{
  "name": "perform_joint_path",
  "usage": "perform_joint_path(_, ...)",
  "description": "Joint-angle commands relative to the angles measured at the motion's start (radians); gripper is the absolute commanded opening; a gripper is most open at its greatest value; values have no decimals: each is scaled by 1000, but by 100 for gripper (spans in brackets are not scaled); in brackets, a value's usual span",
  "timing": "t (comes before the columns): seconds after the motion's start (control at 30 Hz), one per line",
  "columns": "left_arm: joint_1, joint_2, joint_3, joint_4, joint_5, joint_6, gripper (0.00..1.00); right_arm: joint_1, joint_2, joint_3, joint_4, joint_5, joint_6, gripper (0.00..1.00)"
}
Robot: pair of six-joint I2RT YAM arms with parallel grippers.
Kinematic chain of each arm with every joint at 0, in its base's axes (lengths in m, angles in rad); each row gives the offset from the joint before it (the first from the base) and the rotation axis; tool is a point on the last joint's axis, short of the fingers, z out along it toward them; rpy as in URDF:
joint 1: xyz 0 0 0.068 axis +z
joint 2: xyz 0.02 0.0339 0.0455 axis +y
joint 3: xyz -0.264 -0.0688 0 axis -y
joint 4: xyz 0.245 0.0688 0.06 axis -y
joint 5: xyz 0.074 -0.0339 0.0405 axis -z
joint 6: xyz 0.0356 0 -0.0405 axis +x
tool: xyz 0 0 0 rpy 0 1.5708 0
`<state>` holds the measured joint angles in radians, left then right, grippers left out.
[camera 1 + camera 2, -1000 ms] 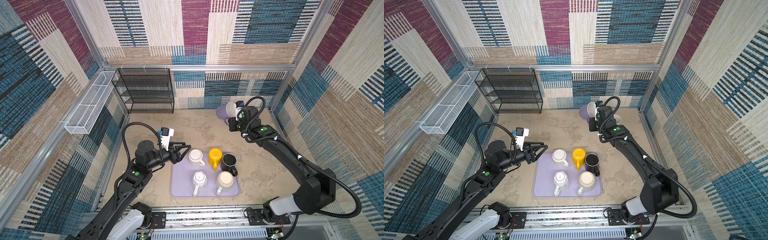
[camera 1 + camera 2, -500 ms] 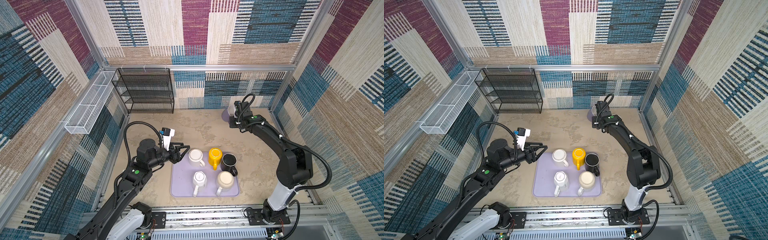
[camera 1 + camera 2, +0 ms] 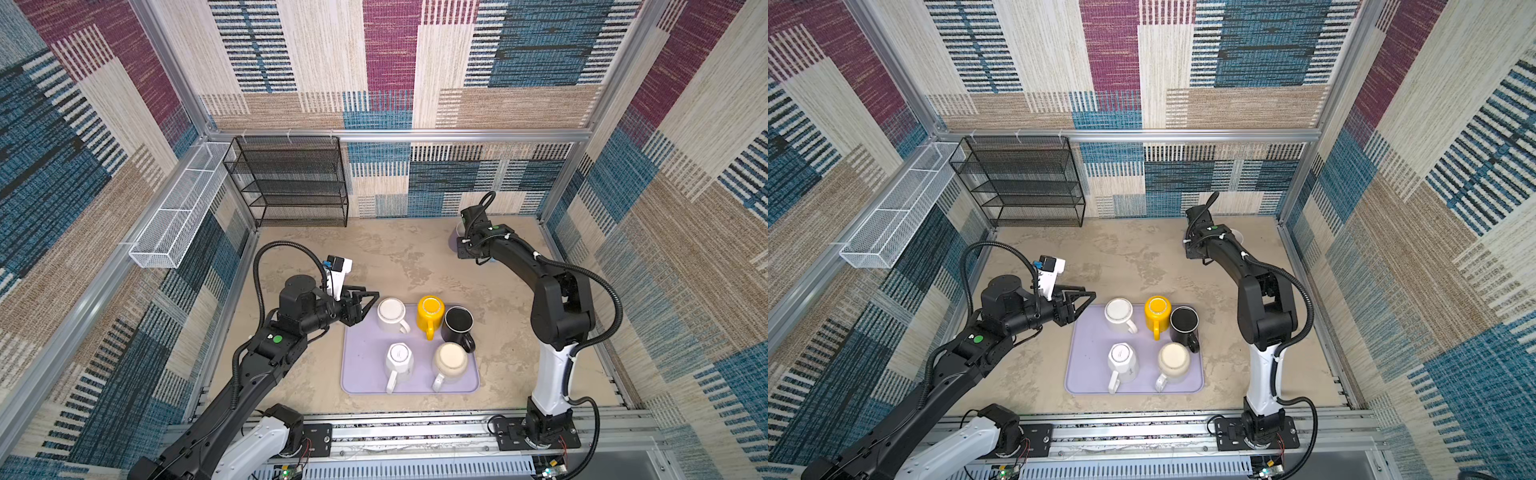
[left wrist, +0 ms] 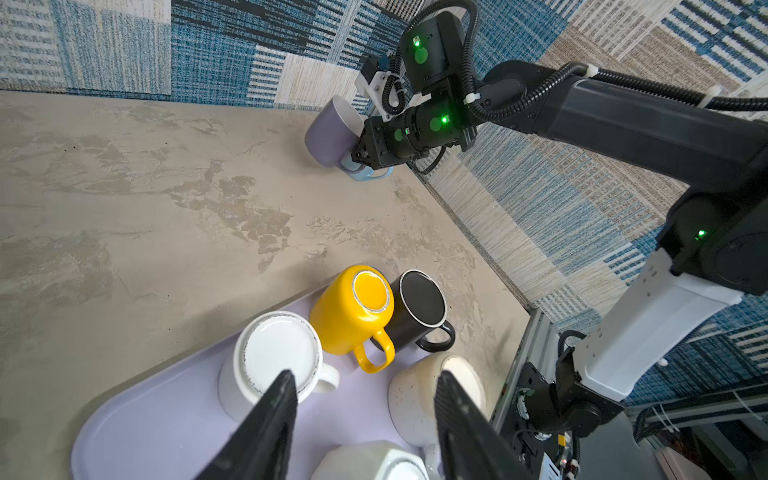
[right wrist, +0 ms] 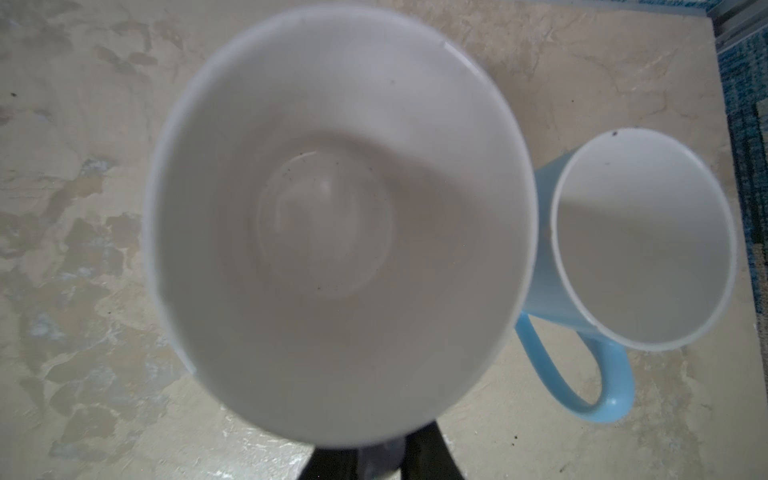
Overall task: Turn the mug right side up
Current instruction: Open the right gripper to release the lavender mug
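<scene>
The lavender mug's opening [image 5: 329, 224] faces up, over clear table [image 4: 326, 171] next to the light blue mug, so the robot's right gripper keeps lowering the lavender mug until its base stands flat.
My right gripper [image 5: 380, 457] is shut on the handle of the lavender mug [image 5: 332, 216]. The mug's white inside faces my right wrist camera, mouth up. In the left wrist view the lavender mug [image 4: 332, 133] is low at the table's far right, slightly tilted, with the right gripper [image 4: 359, 156] at its handle side. Whether its base rests on the table I cannot tell. In both top views the arm hides most of it. My left gripper [image 3: 372, 297] [image 4: 365, 378] is open and holds nothing, just left of a white upside-down mug [image 3: 390, 313].
A light blue mug [image 5: 640, 241] stands mouth up right beside the lavender one. The lilac tray [image 3: 365, 374] at the front carries several upside-down mugs, among them a yellow mug [image 3: 430, 309], and a black mug [image 3: 457, 322] standing mouth up. A black wire rack [image 3: 291, 183] stands at the back left.
My right arm has swung the lavender mug down from mid-air toward the table beside the blue mug, mouth now up. The left arm has hardly moved.
</scene>
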<state>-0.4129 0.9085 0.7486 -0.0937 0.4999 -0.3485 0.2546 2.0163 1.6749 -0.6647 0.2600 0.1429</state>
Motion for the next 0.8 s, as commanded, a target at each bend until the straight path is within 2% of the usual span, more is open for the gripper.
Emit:
perform_joint_path(0.0, 0, 5, 11, -15, -15, 36, 55, -1, 18, 26, 14, 63, 22, 0)
perform_joint_path(0.77, 0, -21, 14, -100, -59, 77, 54, 0, 114, 89, -37, 129, -6, 0)
